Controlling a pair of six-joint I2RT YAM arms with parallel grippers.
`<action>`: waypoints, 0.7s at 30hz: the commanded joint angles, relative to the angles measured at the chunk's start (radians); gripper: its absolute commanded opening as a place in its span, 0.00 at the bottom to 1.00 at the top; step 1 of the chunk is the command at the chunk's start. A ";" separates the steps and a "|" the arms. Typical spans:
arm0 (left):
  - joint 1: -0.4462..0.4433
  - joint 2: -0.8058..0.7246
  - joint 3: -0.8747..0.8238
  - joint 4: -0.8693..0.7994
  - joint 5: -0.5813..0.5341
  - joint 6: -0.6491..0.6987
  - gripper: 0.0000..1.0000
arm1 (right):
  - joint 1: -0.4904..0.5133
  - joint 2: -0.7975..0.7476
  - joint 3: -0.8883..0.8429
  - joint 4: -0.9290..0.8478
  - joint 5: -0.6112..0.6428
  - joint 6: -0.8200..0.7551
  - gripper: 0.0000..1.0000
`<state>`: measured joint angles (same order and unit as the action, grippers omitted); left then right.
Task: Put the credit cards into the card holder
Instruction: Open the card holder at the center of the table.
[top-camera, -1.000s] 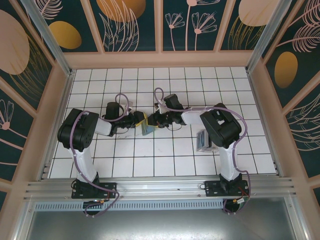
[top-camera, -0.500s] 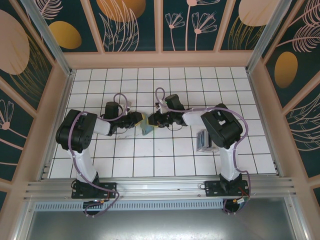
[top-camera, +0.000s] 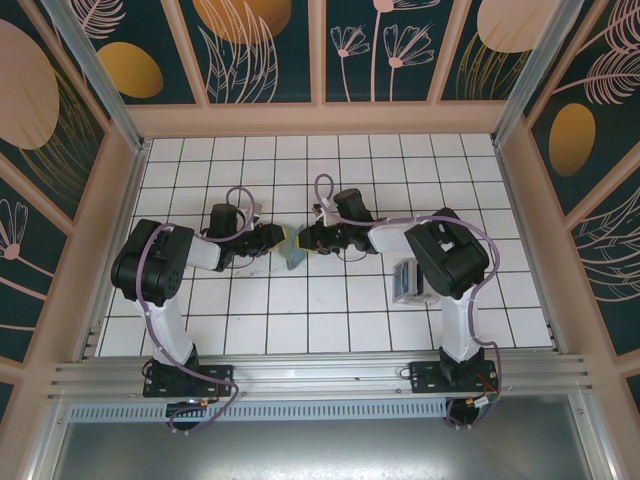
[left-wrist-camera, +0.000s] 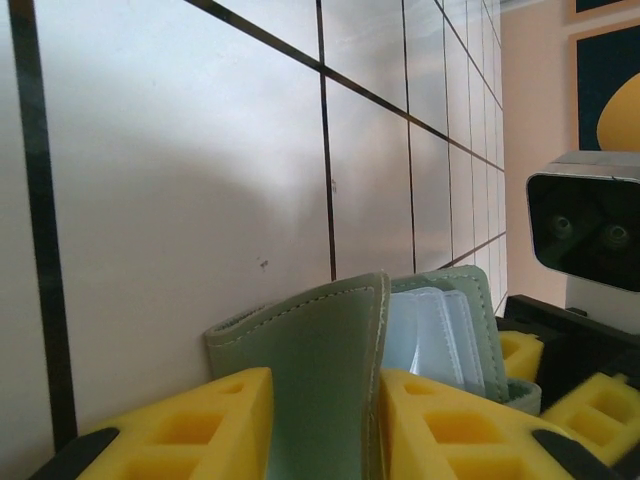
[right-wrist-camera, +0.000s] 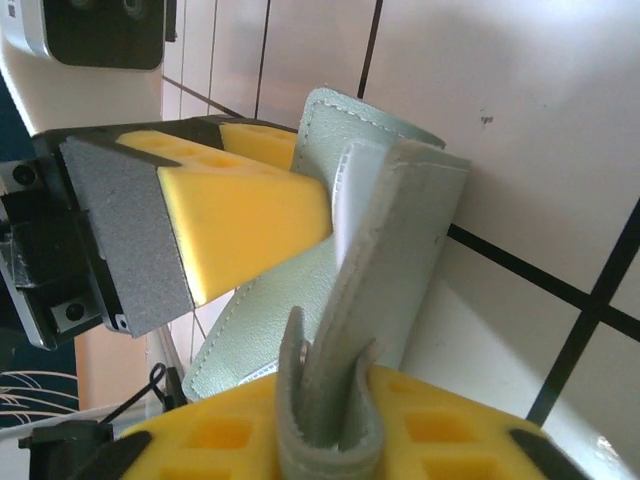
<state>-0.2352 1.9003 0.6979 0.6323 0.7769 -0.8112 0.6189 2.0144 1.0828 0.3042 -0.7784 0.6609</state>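
The flap of the card holder is standing over the clear sleeves. Next, my left gripper opens, lets the card holder spread wide, and then pinches the flap's edge to hold it open.
The grey-green card holder stands on edge on the tiled table between my two grippers, partly spread. My left gripper is shut on one flap, its yellow pads pressed on both faces. The other flap, with its pale blue-green lining, opens away to the right. My right gripper is shut on that folded flap edge, and the holder rises from it. The left finger pad lies against the holder. In the top view the left gripper and right gripper face each other. The credit cards are in the clear box at the right.
A translucent grey-white box sits on the tiles beside the right arm's upper link. The white tiled floor lies open in front of the grippers. The pink side walls bound the table.
Both grippers have closed further on the card holder's flaps. The holder now sits a little farther back and more spread between them.
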 joint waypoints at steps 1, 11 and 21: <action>0.002 0.011 -0.016 -0.079 -0.066 0.030 0.35 | -0.003 -0.059 -0.004 0.084 -0.041 0.013 0.14; 0.004 0.021 -0.012 -0.034 -0.014 -0.003 0.44 | 0.001 -0.129 0.077 -0.183 0.088 -0.122 0.01; 0.007 0.051 0.020 -0.057 -0.040 -0.003 0.49 | -0.005 -0.138 0.197 -0.481 0.239 -0.248 0.03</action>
<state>-0.2222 1.9236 0.7017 0.6907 0.7845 -0.8635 0.6151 1.9320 1.2263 -0.0978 -0.5915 0.4797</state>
